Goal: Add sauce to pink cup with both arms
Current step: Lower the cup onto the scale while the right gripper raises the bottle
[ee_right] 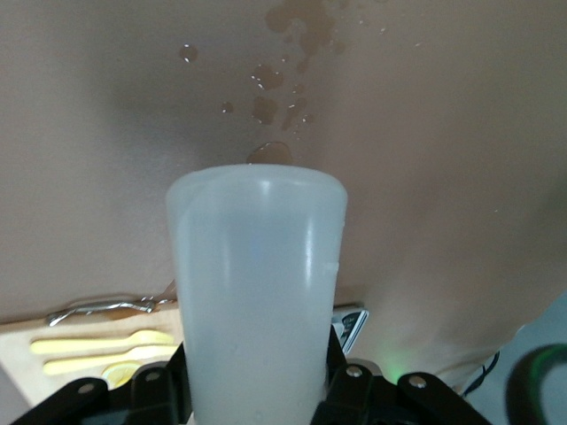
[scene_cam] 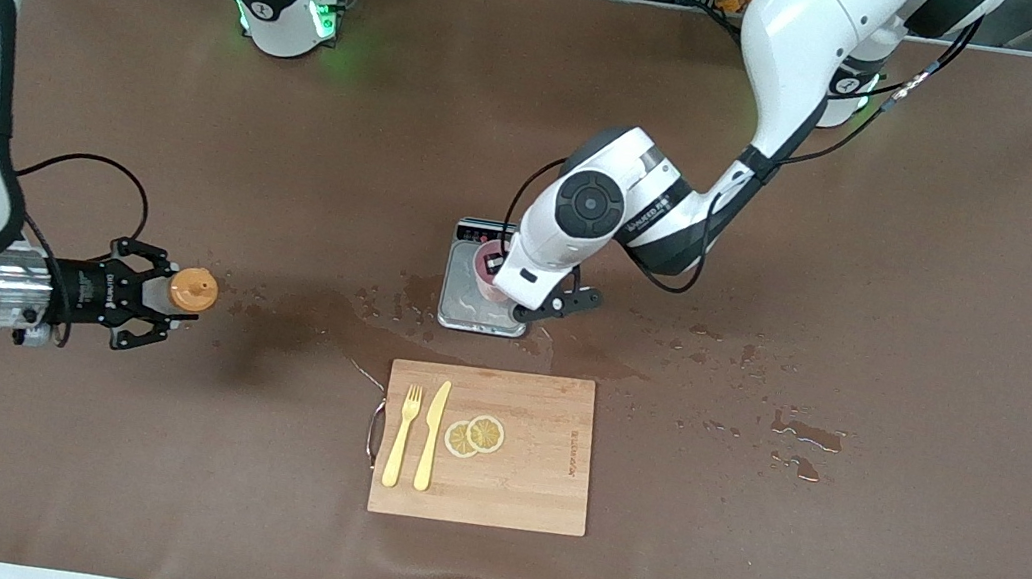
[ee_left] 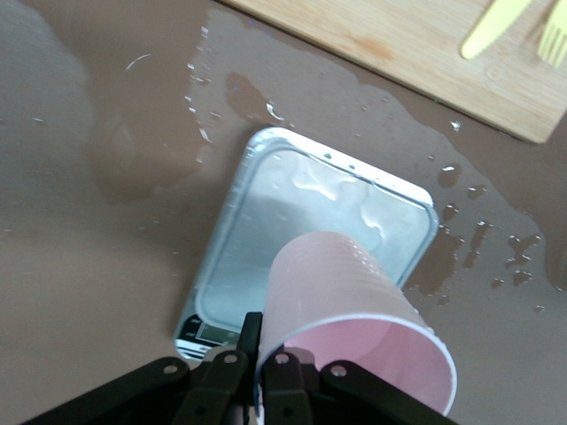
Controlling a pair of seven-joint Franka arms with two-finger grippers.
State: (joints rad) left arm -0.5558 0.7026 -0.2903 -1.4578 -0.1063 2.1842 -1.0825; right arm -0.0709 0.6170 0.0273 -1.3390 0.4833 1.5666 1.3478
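My left gripper is holding the pink cup (scene_cam: 490,269) upright over the silver scale's free plate (scene_cam: 475,309). It should keep lowering the cup until the cup's bottom rests there, and then let go.
The sauce bottle (scene_cam: 191,290), whitish with an orange cap, is held roughly upright, cap up, in the air over the table at the right arm's end. My right gripper (scene_cam: 158,299) is shut on the bottle's body (ee_right: 257,292), one finger (ee_right: 156,390) on each side. The cap points up toward the front camera. The pink cup (scene_cam: 485,263) is over the silver scale (scene_cam: 463,307). My left gripper (ee_left: 263,350) is shut on the cup's rim (ee_left: 354,301), one finger inside and one outside. Whether the cup's base touches the scale plate (ee_left: 301,221) I cannot tell.
A wooden cutting board (scene_cam: 486,447) lies nearer the front camera than the scale. On it are a yellow fork (scene_cam: 401,435), a yellow knife (scene_cam: 432,434) and lemon slices (scene_cam: 475,435). Wet patches (scene_cam: 803,436) spread across the brown table around the scale.
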